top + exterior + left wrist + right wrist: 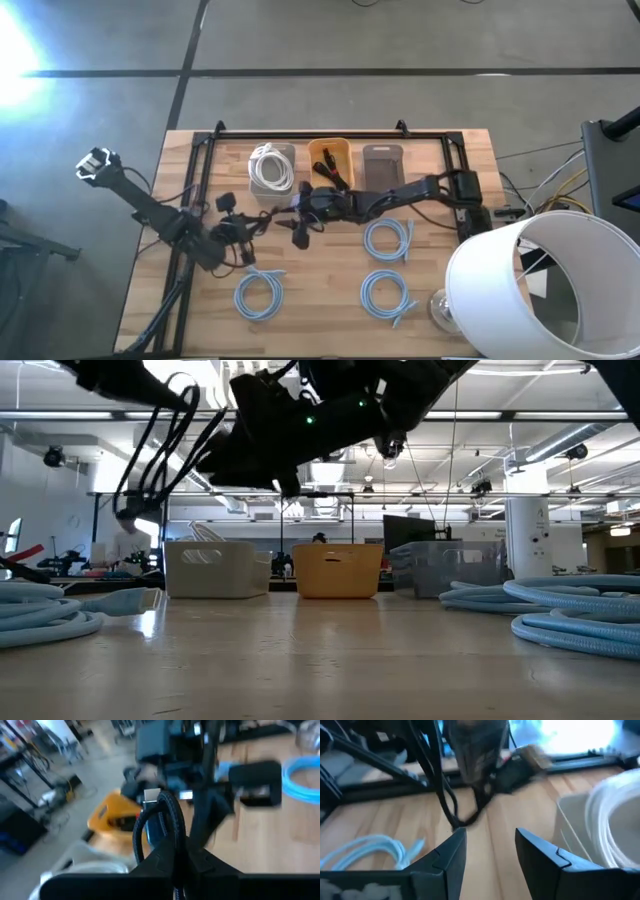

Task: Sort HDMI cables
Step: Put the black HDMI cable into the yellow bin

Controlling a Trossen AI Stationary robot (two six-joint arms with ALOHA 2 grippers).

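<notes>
I should go on moving my right gripper toward the black bundle until its open fingers close on it, because the plug end sticks out free past my left gripper's fingers.
My left gripper is over the table's middle-left and is shut on a black HDMI bundle. In the right wrist view the bundle hangs below it. My right gripper is open and faces that bundle from the table's right without touching it. A white coil lies in the white tray. More black bundles lie in the orange tray. Three light-blue coils lie flat on the table. My left gripper pinches the black bundle between its two shut fingers at one end of its loop. The loop and its silver plugs reach out past the fingertips. The bundle hangs slack below the gripper, clear of the table.
The white tray, orange tray and grey tray stand in a row at the table's far side inside a black frame. A white lampshade covers the near-right corner. The two arms are close together over the table's middle.
</notes>
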